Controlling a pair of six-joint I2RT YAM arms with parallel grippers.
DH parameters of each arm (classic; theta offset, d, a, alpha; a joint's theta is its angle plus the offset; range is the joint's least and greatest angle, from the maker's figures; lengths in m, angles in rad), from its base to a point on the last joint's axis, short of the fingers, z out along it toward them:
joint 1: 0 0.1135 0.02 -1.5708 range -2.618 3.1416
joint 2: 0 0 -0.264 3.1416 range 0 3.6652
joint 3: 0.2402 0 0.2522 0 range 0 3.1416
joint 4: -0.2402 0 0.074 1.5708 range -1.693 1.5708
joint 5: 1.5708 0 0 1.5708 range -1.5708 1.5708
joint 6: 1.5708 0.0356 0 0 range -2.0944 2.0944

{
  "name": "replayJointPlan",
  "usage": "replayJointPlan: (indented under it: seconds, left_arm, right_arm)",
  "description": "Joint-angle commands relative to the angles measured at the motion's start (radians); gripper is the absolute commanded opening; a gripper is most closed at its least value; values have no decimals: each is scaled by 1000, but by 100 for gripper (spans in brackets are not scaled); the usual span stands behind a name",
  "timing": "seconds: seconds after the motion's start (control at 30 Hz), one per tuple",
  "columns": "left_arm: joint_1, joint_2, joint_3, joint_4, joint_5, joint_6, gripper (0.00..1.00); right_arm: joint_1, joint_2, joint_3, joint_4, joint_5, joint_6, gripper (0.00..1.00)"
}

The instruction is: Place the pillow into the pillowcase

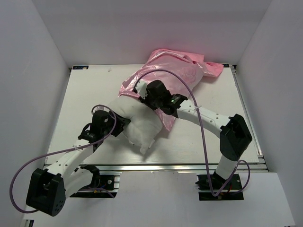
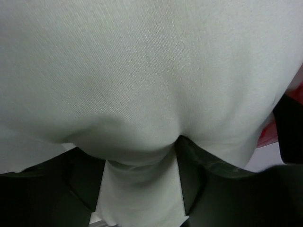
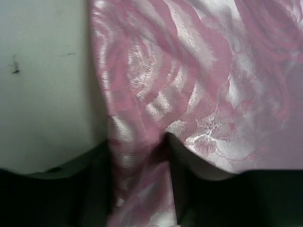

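My left gripper is pinching only the white pillow (image 1: pixel 134 124) while my right gripper is holding the pillowcase's edge, so next my left gripper grips edge and pillow together (image 1: pixel 159 118).
The white pillow (image 1: pixel 139 126) lies across the middle of the table, its far end inside the shiny pink pillowcase (image 1: pixel 177 71), its near end bare. My left gripper (image 1: pixel 124 124) is shut on a fold of the pillow's near-left side; the white fabric (image 2: pixel 142 94) fills the left wrist view and a pinch of it sits between the jaws. My right gripper (image 1: pixel 144 94) is shut on the pillowcase's edge where it overlaps the pillow. In the right wrist view the rose-patterned satin (image 3: pixel 199 85) is pinched between the jaws, with the pillow (image 3: pixel 47 94) at the left.
The white table (image 1: pixel 85 99) is boxed in by white walls on three sides. Its metal front rail (image 1: pixel 156 166) runs just behind the arm bases. Purple cables (image 1: pixel 204 137) loop over both arms. The pillowcase's loose end (image 1: pixel 213 70) lies bunched at the back right.
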Motion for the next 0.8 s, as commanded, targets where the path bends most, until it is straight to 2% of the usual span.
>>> replayJointPlan:
  seconds: [0.0,0.03,0.07,0.1,0.13,0.27,0.4,0.47,0.6,0.77]
  left_arm:
    - [-3,25,0,154,12,-10,63]
    - [-4,29,-5,166,11,-13,53]
    - [-3,36,-5,169,8,-20,49]
    - [-4,45,-6,212,8,-21,44]
    - [-4,54,-6,226,11,-21,38]
    - [-3,105,6,304,43,-20,28]
    - [-4,183,62,431,83,-10,20]
    - [-4,233,142,430,104,26,18]
    - [-4,266,223,427,112,66,15]
    - [-4,273,210,493,112,46,12]
  right_arm:
    - [9,6,77,22,2,-35,37]
    - [9,1,95,-25,-32,-34,11]
    - [10,-8,110,-45,-67,-29,3]
    - [21,-37,124,-56,-138,-29,0]
    - [33,-54,126,-67,-170,-35,0]
    - [113,-112,127,-108,-299,-37,0]
    - [217,-62,250,-249,-449,47,0]
    - [249,-39,287,-282,-508,103,0]
    - [225,-8,370,-273,-465,135,0]
    - [70,47,445,-332,-438,159,0]
